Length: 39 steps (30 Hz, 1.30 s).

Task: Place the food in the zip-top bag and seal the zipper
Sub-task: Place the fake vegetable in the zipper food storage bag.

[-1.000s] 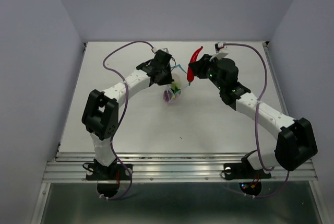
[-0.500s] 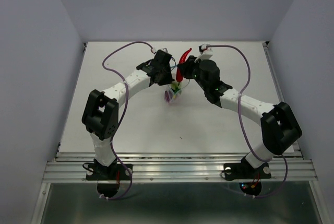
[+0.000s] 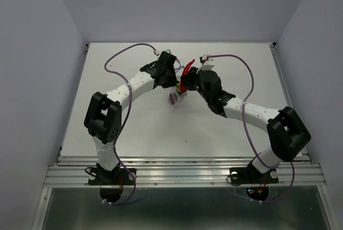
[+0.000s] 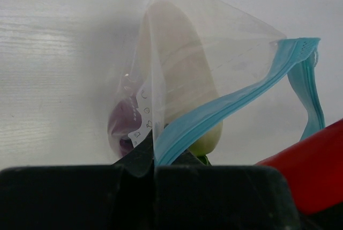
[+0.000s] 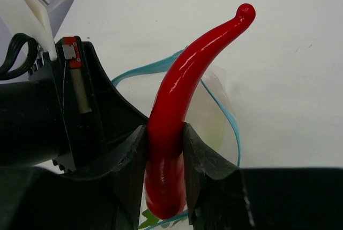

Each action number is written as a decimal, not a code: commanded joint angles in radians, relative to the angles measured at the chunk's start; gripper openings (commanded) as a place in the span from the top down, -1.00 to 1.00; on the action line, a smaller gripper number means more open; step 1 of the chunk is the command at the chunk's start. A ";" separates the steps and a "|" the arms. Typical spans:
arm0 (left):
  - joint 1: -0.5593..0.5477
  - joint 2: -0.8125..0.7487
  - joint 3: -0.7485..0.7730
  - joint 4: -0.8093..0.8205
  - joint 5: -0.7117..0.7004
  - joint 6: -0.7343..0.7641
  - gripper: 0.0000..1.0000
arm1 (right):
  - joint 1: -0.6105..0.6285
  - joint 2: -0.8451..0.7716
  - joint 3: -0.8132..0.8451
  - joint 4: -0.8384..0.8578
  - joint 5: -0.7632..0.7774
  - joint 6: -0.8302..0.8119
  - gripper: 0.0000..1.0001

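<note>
The red chili's thick end (image 5: 165, 197) is pointing down above the bag's opening (image 5: 213, 128). My right gripper should keep lowering the chili until that end is in the bag, and then let go.
My left gripper (image 4: 153, 163) is shut on the light blue zipper (image 4: 236, 101) of the clear zip-top bag (image 4: 225, 42), holding its edge up. Inside the bag lie the white radish (image 4: 182, 80) with its green tip and the dark purple ball (image 4: 121, 124). My right gripper (image 5: 164, 143) is shut on the curved red chili (image 5: 199, 62), thick end down, over the bag's open mouth (image 5: 225, 106). In the top view both grippers, left (image 3: 172, 80) and right (image 3: 186, 83), meet above the bag (image 3: 175, 99), with the chili (image 3: 188, 68) sticking up between them.
The white table (image 3: 161, 128) is walled at the back and on both sides. The left gripper's black body (image 5: 80, 106) stands close on the chili's left in the right wrist view. Purple cables (image 3: 123, 53) arch over each arm.
My right arm has swung left with the chili, from beside the bag to right against the left gripper over the bag's mouth. The left arm and bag stayed put.
</note>
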 commanded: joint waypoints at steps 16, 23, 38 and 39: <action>0.004 -0.032 -0.001 0.035 0.005 -0.022 1.00 | 0.034 -0.013 0.022 -0.143 -0.110 -0.002 0.60; 0.004 -0.030 0.008 0.035 0.003 -0.022 1.00 | 0.034 -0.003 0.024 -0.186 -0.184 -0.035 0.62; 0.008 -0.032 0.007 0.037 -0.002 -0.020 1.00 | 0.034 -0.041 -0.001 -0.254 -0.402 -0.155 0.71; 0.008 -0.035 0.007 0.037 0.000 -0.020 1.00 | 0.034 -0.036 0.004 -0.258 -0.403 -0.150 0.70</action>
